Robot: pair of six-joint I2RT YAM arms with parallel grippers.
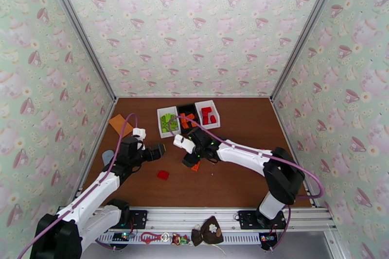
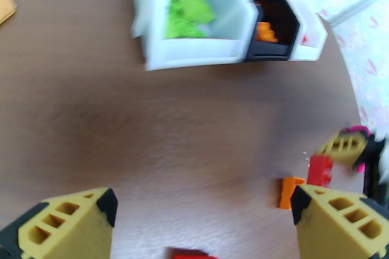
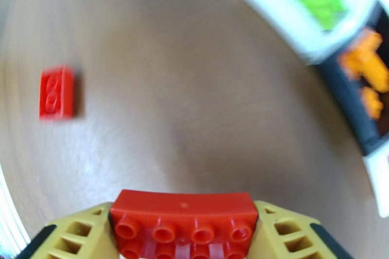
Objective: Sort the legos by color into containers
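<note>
I have the red lego squarely by both ends in my right gripper, so I keep carrying it until it hangs over the white bin with red legos.
My right gripper is shut on a red lego, studs facing the camera, held just above the table. In the top view this gripper hangs beside an orange lego on the wood. Another red lego lies loose nearer the front. My left gripper is open and holds nothing. Its wrist view shows the orange lego and the held red lego. The containers sit at the back: a white bin with green legos, a black bin with orange, a white bin with red.
A flat orange card lies at the left, near the wall. A grey-blue oblong object rests by the left arm. Patterned walls close in the table on three sides. Bare wood stretches to the right of the bins.
</note>
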